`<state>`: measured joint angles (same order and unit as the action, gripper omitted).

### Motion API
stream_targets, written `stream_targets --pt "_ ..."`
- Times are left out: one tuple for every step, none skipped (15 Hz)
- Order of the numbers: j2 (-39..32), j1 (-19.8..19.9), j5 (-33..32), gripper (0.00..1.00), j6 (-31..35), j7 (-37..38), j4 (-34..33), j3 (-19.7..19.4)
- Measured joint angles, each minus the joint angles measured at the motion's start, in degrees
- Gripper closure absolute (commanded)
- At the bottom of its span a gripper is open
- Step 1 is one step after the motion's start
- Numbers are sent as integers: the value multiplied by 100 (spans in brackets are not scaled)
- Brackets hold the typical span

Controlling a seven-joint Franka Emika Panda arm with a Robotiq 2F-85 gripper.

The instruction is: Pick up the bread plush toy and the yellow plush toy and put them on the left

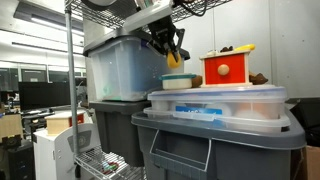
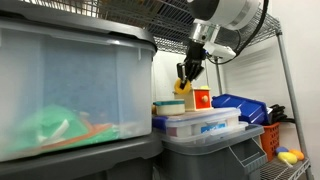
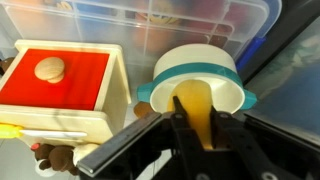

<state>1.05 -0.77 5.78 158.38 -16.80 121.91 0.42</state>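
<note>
My gripper should keep going toward the bowl's middle (image 1: 178, 79) and let go of the toy there, as the yellow plush toy (image 1: 174, 61) is hanging over the white bowl's opening.
My gripper (image 3: 200, 125) is shut on the yellow plush toy (image 3: 196, 108), a smooth yellow-orange ball squeezed between the two fingers. It hangs just above a white bowl with a teal rim (image 3: 205, 66). In both exterior views the gripper (image 1: 173, 56) (image 2: 186, 76) holds the toy (image 2: 181, 88) over the bowl (image 1: 180, 82) on top of a clear lidded bin. I see a brown, bread-like plush toy just behind the bowl, beside the red box. Small dark brown lumps (image 3: 52, 156) lie by the red box.
A red box with a wooden knob (image 3: 60, 80) (image 1: 228, 68) (image 2: 202, 98) stands beside the bowl. The lidded bin (image 1: 225, 102) rests on a grey tote (image 1: 215, 140). A large clear tub (image 1: 120, 70) and wire shelf posts (image 1: 72, 90) stand close by.
</note>
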Motion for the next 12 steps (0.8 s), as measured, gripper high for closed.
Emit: stream_targets --pt "-52 4 0 95 0 1 -36 0" --pt "-104 8 0 95 0 1 -75 0" --pt "-151 10 0 95 0 1 -109 0" --pt "-196 12 0 95 0 1 -148 0" --pt "-238 13 0 95 0 2 -187 0" --pt "-277 13 0 95 0 3 -228 0" --pt "-316 13 0 95 0 5 -271 0" --pt "-353 13 0 95 0 8 -317 0" --pt "-385 13 0 95 0 12 -359 0" --pt "-415 13 0 95 0 19 -399 0" --pt "-447 13 -1 95 0 26 -442 1" --pt "-475 13 -1 95 0 31 -478 2"
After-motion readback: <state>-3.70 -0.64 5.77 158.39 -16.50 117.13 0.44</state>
